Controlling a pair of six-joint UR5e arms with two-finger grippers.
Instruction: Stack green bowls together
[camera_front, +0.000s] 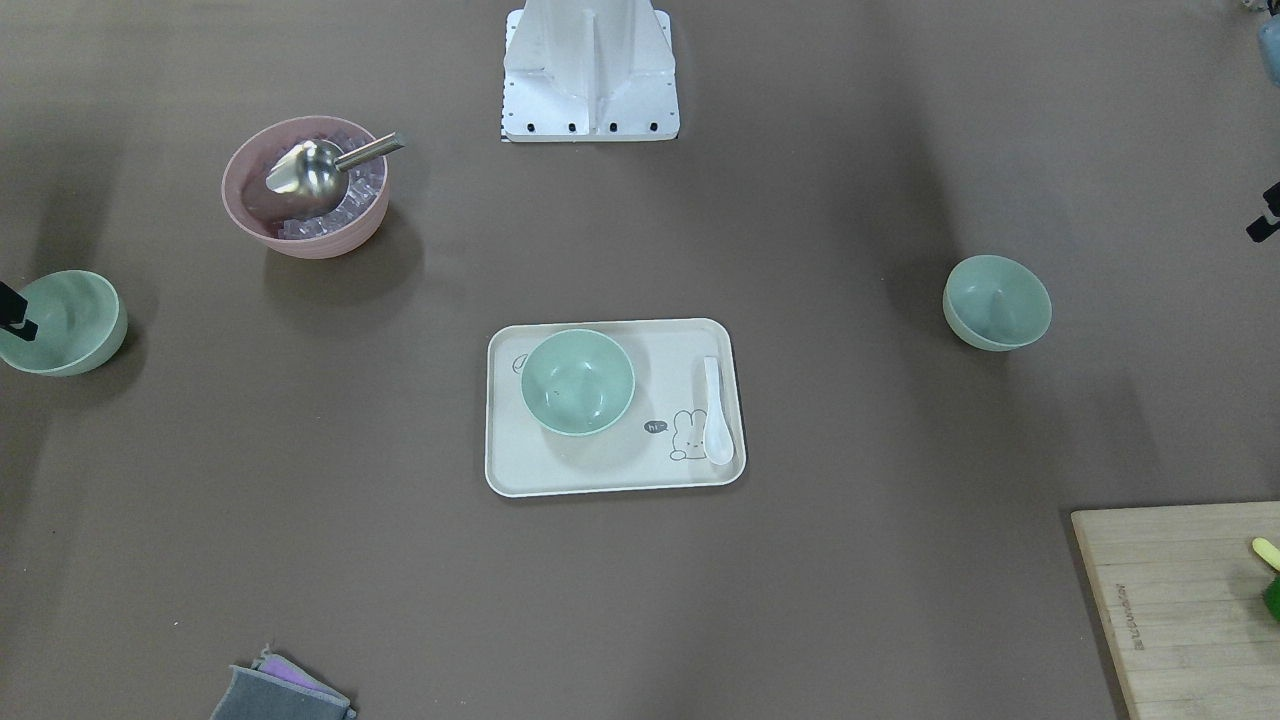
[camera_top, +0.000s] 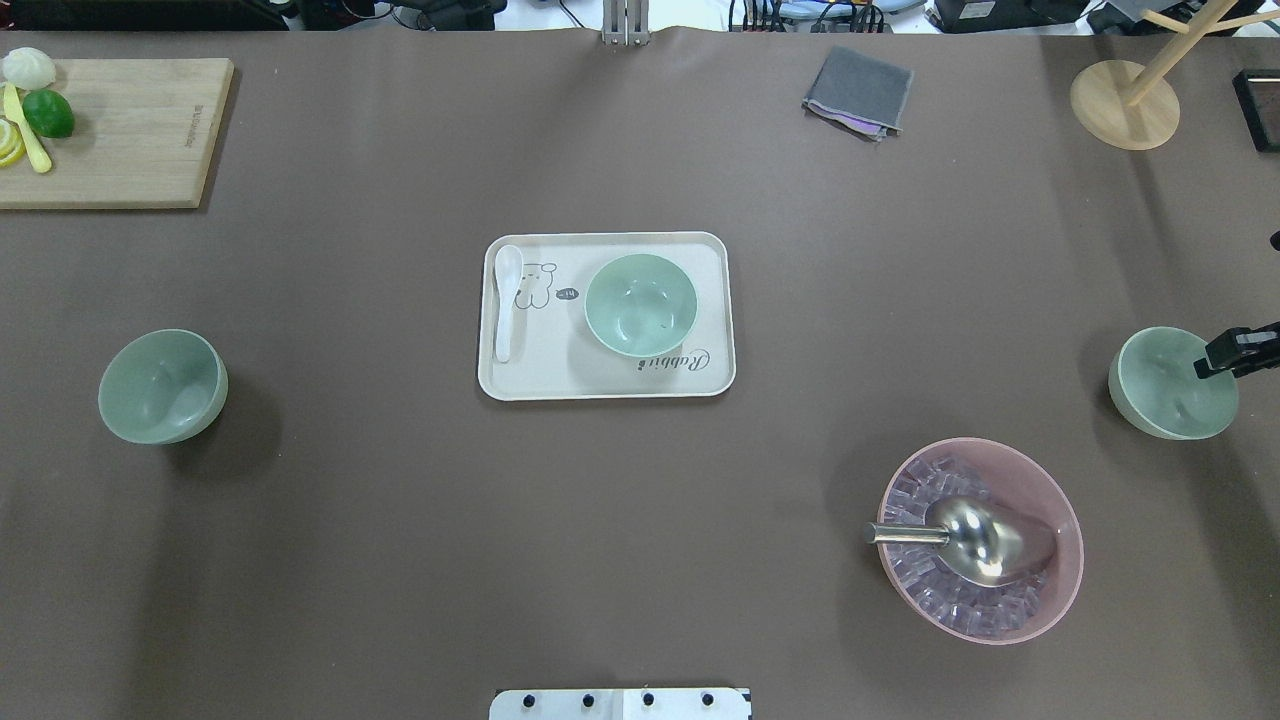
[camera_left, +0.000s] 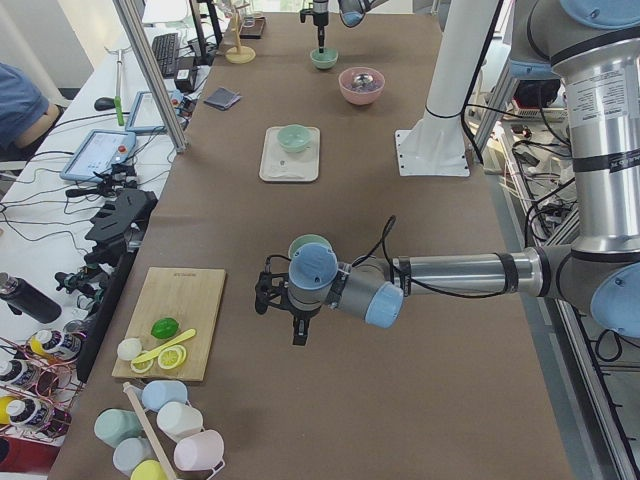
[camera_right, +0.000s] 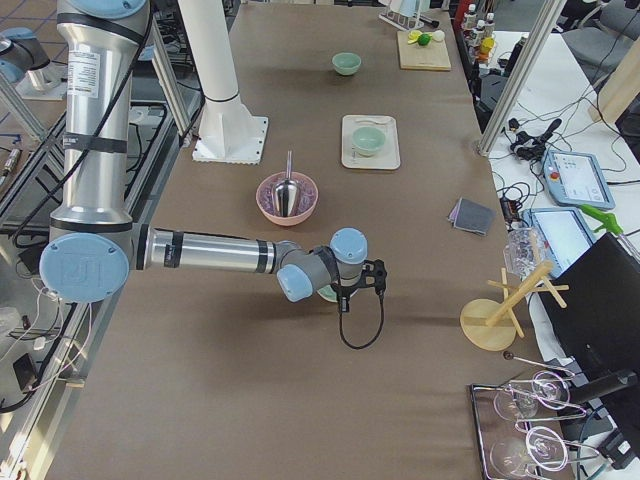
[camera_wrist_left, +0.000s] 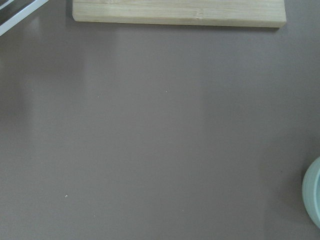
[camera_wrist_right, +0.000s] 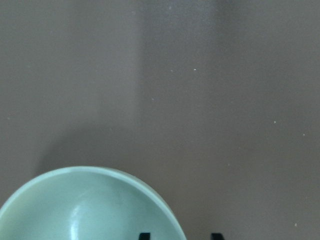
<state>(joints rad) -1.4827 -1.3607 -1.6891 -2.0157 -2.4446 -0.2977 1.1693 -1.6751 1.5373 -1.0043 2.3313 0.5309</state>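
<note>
The green bowl at my right gripper (camera_front: 72, 322) should sit deep inside the tray's green bowl when I lower it, because that bowl's empty opening (camera_front: 578, 379) spreads wide.
Three pale green bowls stand upright and apart. One bowl (camera_top: 640, 304) sits on the cream tray (camera_top: 520, 385) at mid-table. One bowl (camera_top: 162, 386) stands on the robot's left. One bowl (camera_top: 1172, 383) stands on the robot's right. My right gripper (camera_wrist_right: 180, 235) hangs over that right bowl (camera_wrist_right: 90, 205), open, with its two black fingertips (camera_wrist_right: 144, 235) either side of the rim. My left gripper (camera_left: 298, 325) points down beside the left bowl (camera_left: 310, 245), on its outer side. Only a sliver of this gripper shows at the edge of the front view (camera_front: 1265, 215), but it is open.
A pink bowl (camera_top: 1060, 590) of ice cubes with a metal scoop (camera_top: 975, 540) stands near the right bowl. A white spoon (camera_top: 507, 300) lies on the tray. A cutting board (camera_top: 130, 130) with fruit, a grey cloth (camera_top: 858, 90) and a wooden stand (camera_top: 1125, 105) lie along the far edge.
</note>
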